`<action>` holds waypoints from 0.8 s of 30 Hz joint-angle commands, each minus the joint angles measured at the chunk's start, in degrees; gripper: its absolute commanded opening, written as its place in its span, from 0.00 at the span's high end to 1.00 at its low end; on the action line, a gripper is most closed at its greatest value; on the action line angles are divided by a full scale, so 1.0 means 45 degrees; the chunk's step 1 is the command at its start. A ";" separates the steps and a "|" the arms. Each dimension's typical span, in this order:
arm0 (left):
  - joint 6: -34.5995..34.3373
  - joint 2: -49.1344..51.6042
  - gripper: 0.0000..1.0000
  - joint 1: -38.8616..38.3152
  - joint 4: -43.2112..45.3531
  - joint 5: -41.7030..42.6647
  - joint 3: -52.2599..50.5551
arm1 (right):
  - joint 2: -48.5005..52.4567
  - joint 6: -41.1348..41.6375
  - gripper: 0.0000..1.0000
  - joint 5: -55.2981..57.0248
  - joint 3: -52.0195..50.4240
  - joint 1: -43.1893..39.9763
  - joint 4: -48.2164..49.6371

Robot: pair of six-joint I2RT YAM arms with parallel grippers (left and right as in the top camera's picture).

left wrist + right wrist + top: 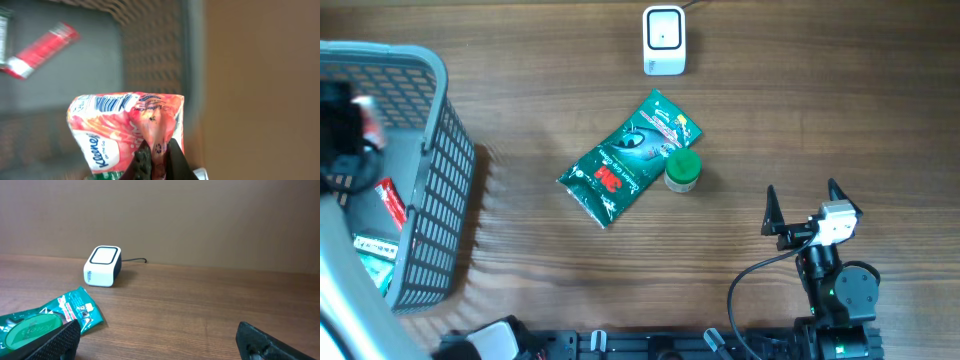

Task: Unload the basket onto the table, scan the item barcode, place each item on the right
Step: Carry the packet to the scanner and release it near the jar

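My fingers are clear of the pink tissue pack's barcode [114, 103]. My left gripper carries on going toward the green-lidded jar [683, 170] and lets go of the pack there.
My left gripper [157, 150] is shut on a fold of a pink Kleenex tissue pack [115, 130], held above the floor of the grey basket [150, 55]. The pack's barcode [107, 103] shows on its upper edge, facing the wrist camera. From overhead the pack [368, 118] appears as a pink spot over the basket [430, 200] at the far left. The white scanner [663, 40] stands at the back of the table, also in the right wrist view [102, 266]. My right gripper [802, 190] rests open at the front right, nothing between its fingers.
A green 3M packet [630, 160] and a green-lidded jar [682, 170] lie mid-table, left of the right gripper. A red packet [42, 50] and other items lie inside the basket. The scanner's cable runs off the back edge.
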 commanded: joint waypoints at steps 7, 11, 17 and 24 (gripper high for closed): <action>-0.2545 0.0695 0.96 -0.9058 -0.0019 -0.1758 -0.0515 | 0.0005 0.0131 0.00 0.0112 -0.0015 0.0000 0.0049; -0.4794 0.2161 0.96 -1.1147 -0.0005 -0.2438 -0.1005 | 0.0005 0.0131 0.00 0.0112 -0.0015 0.0000 0.0049; -0.8937 0.4439 0.96 -1.3080 -0.0102 -0.2953 -0.1836 | 0.0005 0.0131 0.00 0.0112 -0.0015 0.0000 0.0049; -1.1497 0.5727 0.96 -1.3663 0.0971 -0.2977 -0.3609 | 0.0005 0.0131 0.00 0.0112 -0.0015 0.0000 0.0049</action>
